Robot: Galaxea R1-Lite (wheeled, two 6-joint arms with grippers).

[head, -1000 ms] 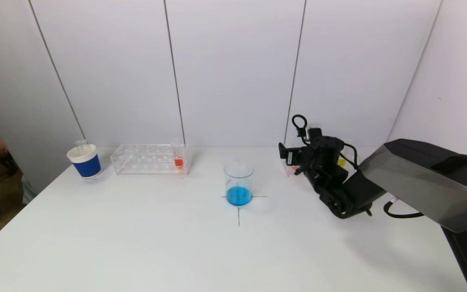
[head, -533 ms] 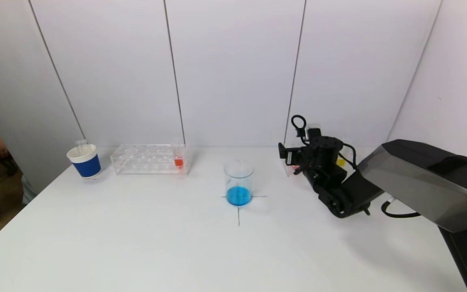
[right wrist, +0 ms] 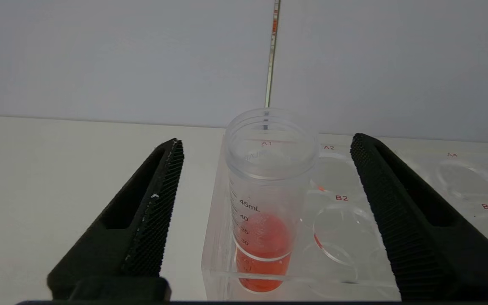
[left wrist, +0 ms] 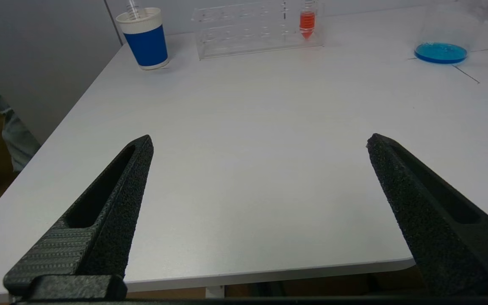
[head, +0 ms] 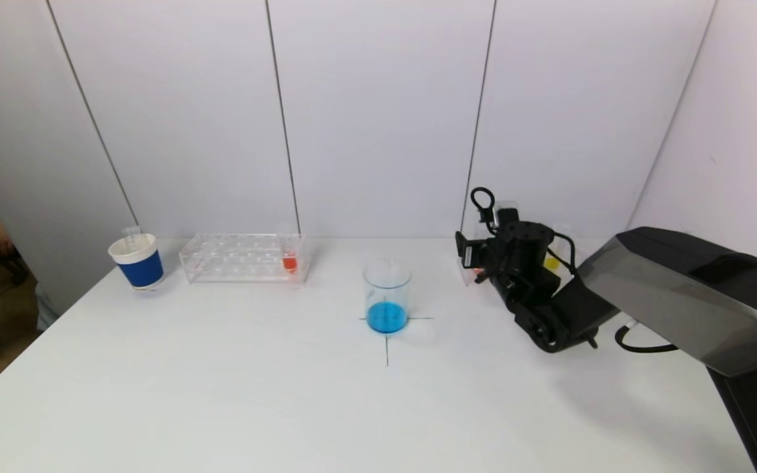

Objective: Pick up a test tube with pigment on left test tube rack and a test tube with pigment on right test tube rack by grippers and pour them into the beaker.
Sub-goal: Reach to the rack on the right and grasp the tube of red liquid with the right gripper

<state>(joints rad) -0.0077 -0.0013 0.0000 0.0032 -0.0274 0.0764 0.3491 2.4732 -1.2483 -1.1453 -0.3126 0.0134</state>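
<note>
My gripper will pour the test tube. The beaker has bright blue liquid (head: 387,316) in it, so the orange-red pigment (right wrist: 264,241) will then make that liquid a dark, dull blue.
A clear test tube with orange-red pigment (right wrist: 265,212) stands upright in the corner hole of the transparent right rack (right wrist: 396,178). My right gripper (right wrist: 265,142) is open, one finger on each side of the tube's upper part, both clear of it. In the head view this gripper (head: 477,256) covers most of the right rack. The left rack (head: 234,257) holds one tube of orange pigment (head: 290,259) at its right end. The beaker (head: 387,295), with blue liquid at the bottom, stands on a cross mark at mid-table. My left gripper (left wrist: 260,139) hangs open over the table's near left edge.
A blue and white cup (head: 137,263) with an empty tube in it stands left of the left rack. Something yellow (head: 552,263) shows behind my right wrist. The white wall rises close behind both racks. A person's arm is at the far left edge.
My right arm has crept slightly towards the right rack. Nothing else on the table has moved.
</note>
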